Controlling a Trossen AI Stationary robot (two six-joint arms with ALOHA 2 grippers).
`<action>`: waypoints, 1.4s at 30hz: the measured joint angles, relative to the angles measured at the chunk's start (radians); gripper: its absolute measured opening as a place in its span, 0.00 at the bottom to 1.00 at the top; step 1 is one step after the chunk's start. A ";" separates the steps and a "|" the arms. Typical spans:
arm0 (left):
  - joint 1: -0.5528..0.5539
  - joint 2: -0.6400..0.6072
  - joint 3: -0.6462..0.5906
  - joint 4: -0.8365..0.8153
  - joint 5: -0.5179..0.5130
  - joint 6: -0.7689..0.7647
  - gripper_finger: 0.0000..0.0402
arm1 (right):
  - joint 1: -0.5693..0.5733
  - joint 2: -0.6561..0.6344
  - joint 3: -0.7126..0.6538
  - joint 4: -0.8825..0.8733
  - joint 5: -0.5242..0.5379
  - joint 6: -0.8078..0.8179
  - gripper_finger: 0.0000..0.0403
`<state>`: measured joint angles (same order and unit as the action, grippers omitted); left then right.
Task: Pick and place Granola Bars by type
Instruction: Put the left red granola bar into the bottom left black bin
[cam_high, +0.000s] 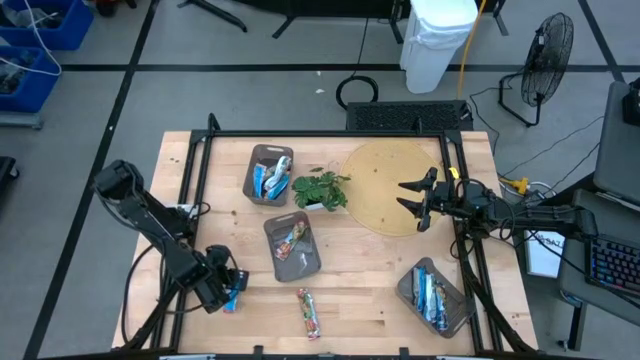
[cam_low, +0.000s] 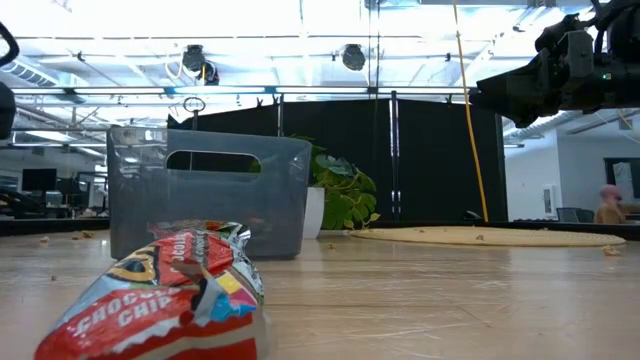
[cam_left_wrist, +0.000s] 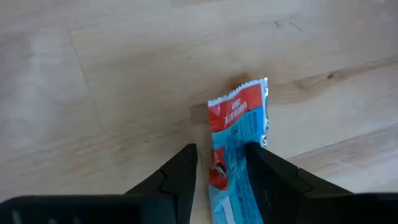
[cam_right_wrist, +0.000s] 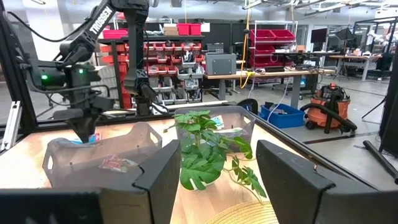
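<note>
I should close my left gripper further and pinch the bar across both sides (cam_left_wrist: 232, 163) before I lift it, since the blue-and-red bar (cam_left_wrist: 259, 135) is between my left fingers but there is still a gap beside one of them.
My left gripper (cam_left_wrist: 222, 168) is low over the table's near-left part (cam_high: 226, 287), still partly open around a blue-and-red wrapped granola bar (cam_left_wrist: 239, 121). One loose red-multicolour bar (cam_high: 308, 312) lies flat on the wood near the front edge, and it looms large in the low view (cam_low: 165, 300). Blue bars fill the far tray (cam_high: 268, 175). One red-multicolour bar lies in the middle tray (cam_high: 292, 246), and more bars lie in the near-right tray (cam_high: 432, 296). My right gripper (cam_high: 412, 198) waits open above the round mat, holding nothing. My left gripper has the blue-and-red bar between the two fingers (cam_left_wrist: 186, 171), at about mid-length (cam_left_wrist: 227, 165), but does not pinch it yet, with a gap still beside one finger. The fingers come from above, pointing down. The bar's red end (cam_left_wrist: 239, 99) sticks out past the fingertips, close over the wood. Whether it rests there does not show.
A small leafy plant (cam_high: 321, 189) stands between the far tray and the round tan mat (cam_high: 385, 185). Black frame rails run along the table's left, right and far sides. Bare wood lies between the middle tray and the near-right tray.
</note>
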<state>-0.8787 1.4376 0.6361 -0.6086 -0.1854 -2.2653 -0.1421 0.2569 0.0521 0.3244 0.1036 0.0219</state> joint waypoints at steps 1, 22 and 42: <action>0.000 0.000 -0.002 0.003 0.000 0.007 0.37 | 0.000 0.000 0.000 0.000 0.000 0.000 0.50; 0.002 -0.031 -0.009 0.031 -0.237 0.197 0.02 | 0.000 0.000 0.000 0.000 0.000 0.000 0.50; 0.051 -0.297 0.121 0.040 -0.691 0.851 0.00 | 0.000 0.000 0.000 0.000 0.000 0.000 0.50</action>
<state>-0.8278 1.1402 0.7571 -0.5684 -0.8759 -1.4148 -0.1421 0.2569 0.0521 0.3244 0.1036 0.0219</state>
